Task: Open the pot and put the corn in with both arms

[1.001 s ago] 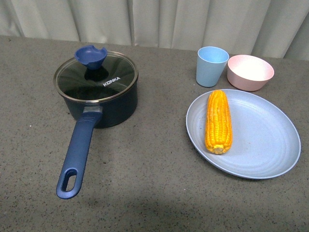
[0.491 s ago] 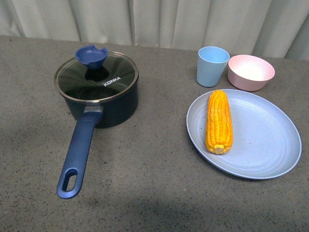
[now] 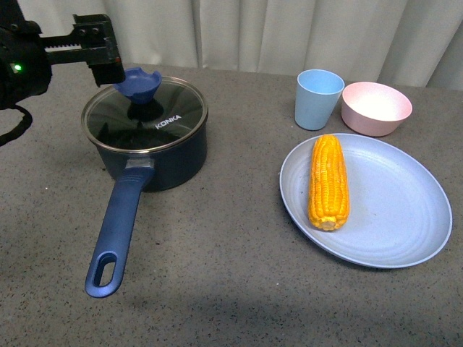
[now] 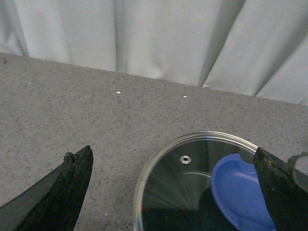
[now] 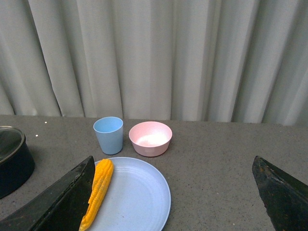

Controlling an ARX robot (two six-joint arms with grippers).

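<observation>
My gripper will lift the glass lid [image 3: 119, 129], and I should expect the navy pot [image 3: 176, 168] to be empty then, since only an even dark shows through the lid.
The dark navy pot [image 3: 155, 155] stands at the left with its glass lid [image 3: 170, 119] on, a blue knob [image 3: 139, 83] on top, and its long handle [image 3: 119, 217] pointing toward me. My left gripper [image 3: 108, 63] is open, just left of and above the knob, not touching it. In the left wrist view the gripper [image 4: 171, 154] hangs over the lid [image 4: 178, 187], with the knob [image 4: 236, 192] beside one finger. The corn [image 3: 328, 181] lies on a blue plate [image 3: 405, 210]. My right gripper [image 5: 173, 161] is open and empty, back from the corn [image 5: 98, 190]; it is out of the front view.
A light blue cup [image 3: 318, 97] and a pink bowl [image 3: 376, 107] stand behind the plate. The right wrist view shows the cup [image 5: 109, 134], the bowl [image 5: 150, 138], the plate [image 5: 139, 197] and the pot's edge [image 5: 12, 163]. A curtain hangs behind the grey table.
My left arm has come into the front view from the left and now hangs beside the lid's knob. Pot, corn and dishes have not moved.
</observation>
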